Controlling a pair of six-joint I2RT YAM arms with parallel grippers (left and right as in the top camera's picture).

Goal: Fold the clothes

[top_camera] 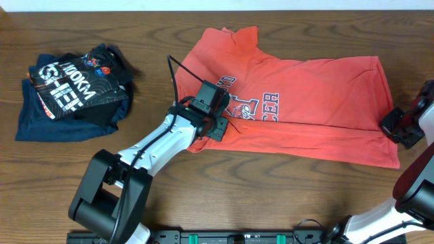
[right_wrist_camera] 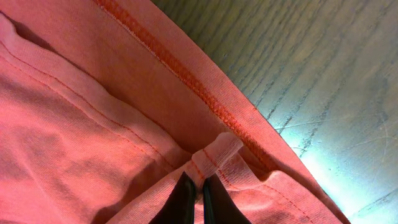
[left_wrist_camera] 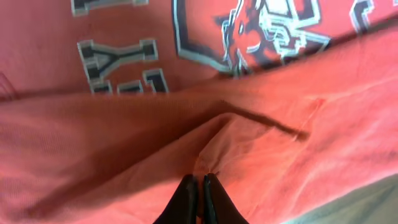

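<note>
The left gripper is pinching the folded piece [left_wrist_camera: 219,152] of the shirt well in from the shirt's end, so it should let go and take the folded piece at that end, opposite the right gripper.
The clothes, a coral-red shirt [top_camera: 312,102] with a dark-and-white chest logo [top_camera: 247,105], lie spread across the middle and right of the wooden table. My left gripper [top_camera: 220,120] sits low on the shirt's left part, just beside the logo. In the left wrist view it [left_wrist_camera: 199,182] is shut, and the red fabric [left_wrist_camera: 124,143] puckers into a ridge at its tips. My right gripper [top_camera: 392,127] is at the shirt's right edge. The right wrist view shows it [right_wrist_camera: 198,179] shut on a small fold of the stitched hem [right_wrist_camera: 217,152].
A pile of navy and black garments with white lettering [top_camera: 71,91] lies at the far left of the table. A black cable [top_camera: 173,78] loops up from the left arm. Bare wood [right_wrist_camera: 323,74] runs beside the shirt's hem on the right.
</note>
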